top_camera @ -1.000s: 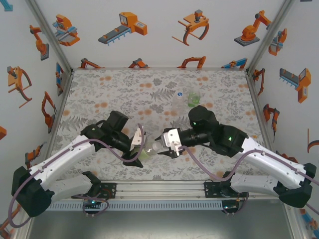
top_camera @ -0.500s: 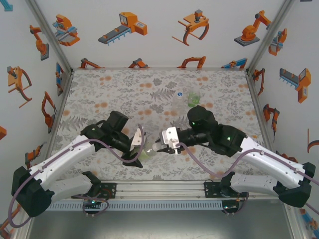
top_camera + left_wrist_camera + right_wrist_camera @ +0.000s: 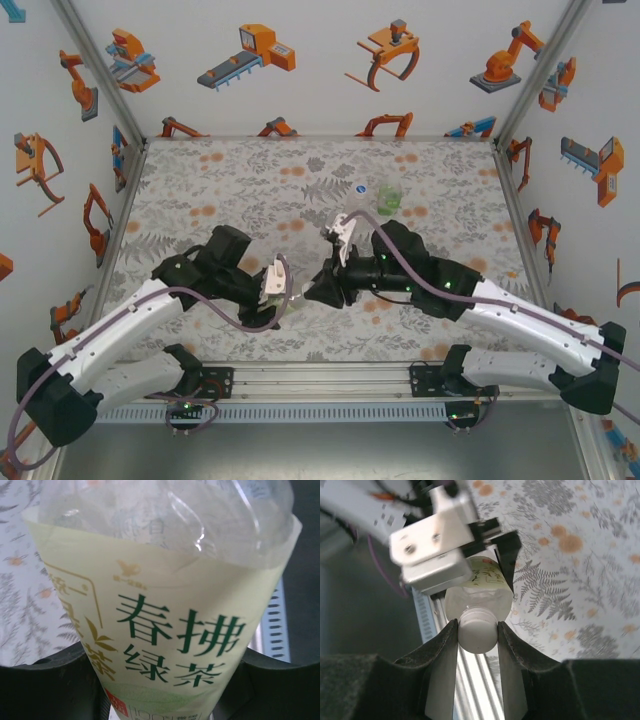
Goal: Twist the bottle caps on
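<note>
My left gripper should keep holding the bottle (image 3: 165, 645) while my right gripper holds the whitish cap (image 3: 478, 631) straight on its neck, until the cap is on tight, and then let go.
My left gripper (image 3: 281, 297) is shut on a yellowish-tinted bottle (image 3: 165, 625) with a pale green label, holding it low over the table's near edge. The bottle's neck points toward my right gripper (image 3: 318, 292). In the right wrist view a whitish bottle cap (image 3: 477, 633) sits on that bottle (image 3: 479, 594), and my right gripper (image 3: 477, 628) is shut on the cap, one finger pressing each side. A colourless bottle (image 3: 357, 200) and a green-tinted cup (image 3: 389, 197) stand at the back of the table.
The floral table mat (image 3: 220, 180) stretches free to the left and back. A metal rail (image 3: 320, 378) runs along the near edge under both grippers. Printed walls close in the sides and back.
My right gripper has shut on the cap and its wrist has turned, with the arm swinging slightly down and sideways. The left arm has shifted slightly, still holding the bottle.
</note>
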